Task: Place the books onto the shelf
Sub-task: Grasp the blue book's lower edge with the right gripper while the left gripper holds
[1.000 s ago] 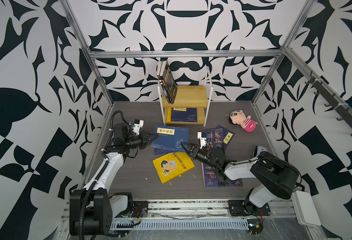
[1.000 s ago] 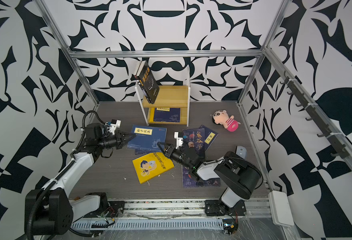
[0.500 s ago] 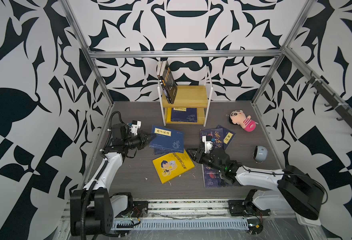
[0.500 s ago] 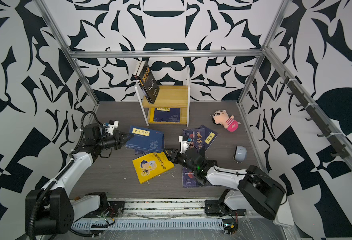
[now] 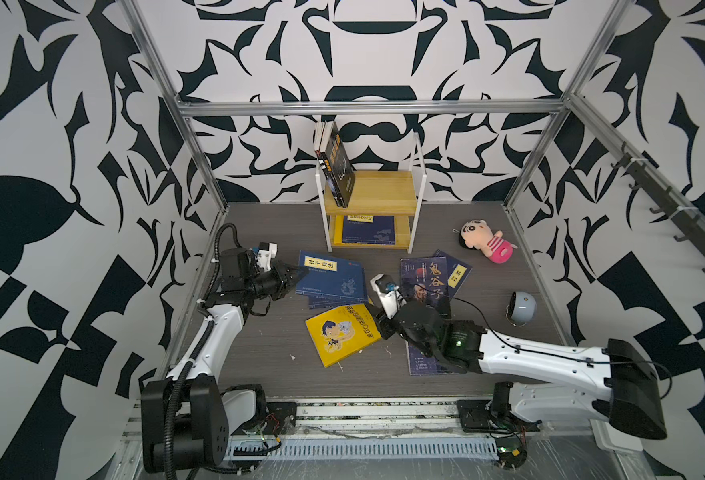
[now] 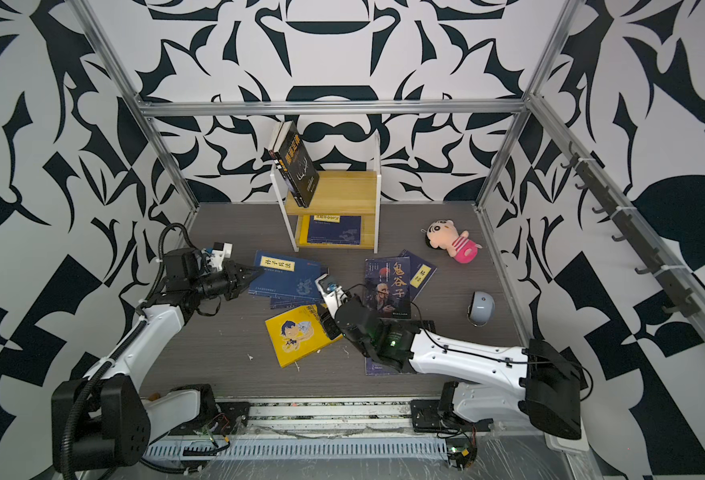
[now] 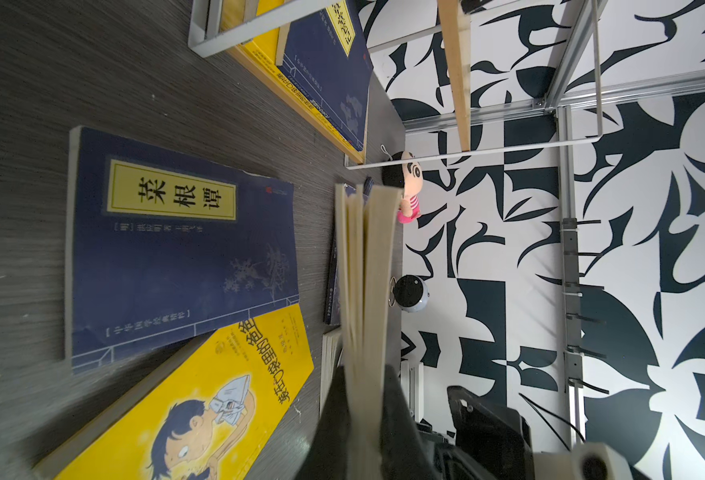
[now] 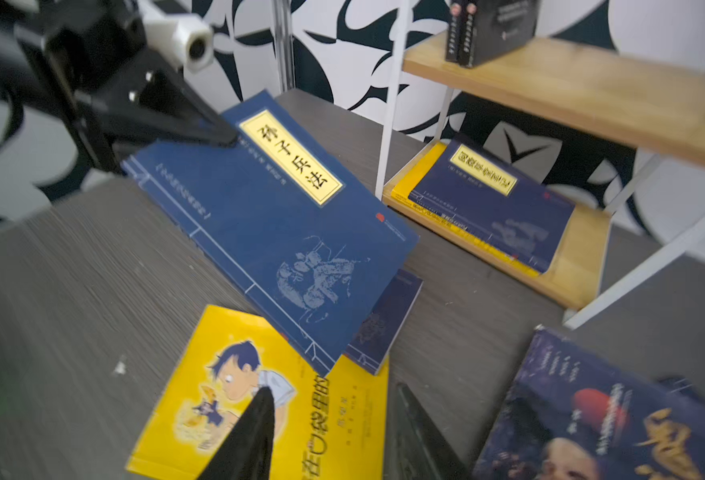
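Observation:
The tilted navy book (image 5: 331, 278) stays flat from its gripped end (image 5: 300, 274). It will therefore keep straight when I carry it to the shelf.
My left gripper (image 5: 297, 274) (image 7: 363, 399) is shut on the corner of a navy book (image 5: 331, 279) (image 8: 267, 216), which is tilted up off the floor over another navy book (image 7: 176, 249). My right gripper (image 5: 378, 323) (image 8: 334, 419) is open, one finger over the cover of the yellow cartoon book (image 5: 342, 336) (image 8: 259, 395), the other past that book's right edge. A dark portrait book (image 5: 425, 286) lies to the right on further books. The shelf (image 5: 378, 192) has black books (image 5: 337, 167) leaning upright on its top board and a navy book (image 5: 368, 228) flat on its lower board.
A pink-striped plush doll (image 5: 486, 243) lies at the back right. A grey round object (image 5: 522, 307) sits by the right wall. Aluminium frame posts and patterned walls close in the floor on three sides. My right arm stretches low over a book (image 5: 421, 368) at the front.
My right gripper has opened and drawn back toward the front, to the yellow book's right edge, with its arm stretched out low. My left gripper has kept its hold on the navy book.

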### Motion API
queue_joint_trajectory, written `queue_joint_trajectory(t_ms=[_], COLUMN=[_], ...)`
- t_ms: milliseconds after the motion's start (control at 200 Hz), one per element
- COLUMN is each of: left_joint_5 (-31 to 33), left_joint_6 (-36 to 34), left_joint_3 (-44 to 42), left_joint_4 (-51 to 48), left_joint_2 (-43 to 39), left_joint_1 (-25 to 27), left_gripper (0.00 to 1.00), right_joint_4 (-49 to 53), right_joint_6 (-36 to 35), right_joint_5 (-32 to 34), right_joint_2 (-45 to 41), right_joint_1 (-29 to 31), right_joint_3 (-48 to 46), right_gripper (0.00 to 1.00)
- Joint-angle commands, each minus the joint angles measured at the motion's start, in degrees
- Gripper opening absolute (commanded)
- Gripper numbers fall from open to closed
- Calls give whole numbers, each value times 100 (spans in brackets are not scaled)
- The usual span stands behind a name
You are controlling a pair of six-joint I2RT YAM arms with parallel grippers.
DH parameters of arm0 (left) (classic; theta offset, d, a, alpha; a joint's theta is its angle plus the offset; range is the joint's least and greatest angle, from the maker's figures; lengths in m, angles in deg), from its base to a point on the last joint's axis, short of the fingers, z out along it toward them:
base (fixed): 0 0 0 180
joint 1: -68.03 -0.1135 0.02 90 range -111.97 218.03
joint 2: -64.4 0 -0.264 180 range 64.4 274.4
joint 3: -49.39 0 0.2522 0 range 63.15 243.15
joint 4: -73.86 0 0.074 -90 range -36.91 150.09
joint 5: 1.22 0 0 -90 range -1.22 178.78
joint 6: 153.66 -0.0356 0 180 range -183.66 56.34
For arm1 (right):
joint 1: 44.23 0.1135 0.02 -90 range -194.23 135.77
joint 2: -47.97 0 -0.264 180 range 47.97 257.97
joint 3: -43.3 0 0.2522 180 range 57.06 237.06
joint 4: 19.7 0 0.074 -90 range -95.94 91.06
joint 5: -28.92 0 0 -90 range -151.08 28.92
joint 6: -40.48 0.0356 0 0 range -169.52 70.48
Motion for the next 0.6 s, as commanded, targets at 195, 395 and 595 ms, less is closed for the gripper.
queue_joint_trajectory(t_ms=[195,395,595], left_joint_5=[-91,-76,-165], left_joint_6=[4,13,-25], left_joint_3=[195,206,225], left_joint_4=[-37,-79,-74], left_joint_2=[-66,-100,-128], left_joint_1=[-12,-12,-15], left_gripper=[0,0,0], right_joint_4=[-319,-415,-737], right_joint_6=[-3097,-3779,-4324], right_joint_5=[881,1068,1383], right_joint_2=[1240,2212,2833], right_joint_1=[483,491,426], right_joint_3=[1028,1719,2193], right_gripper=[50,51,45])
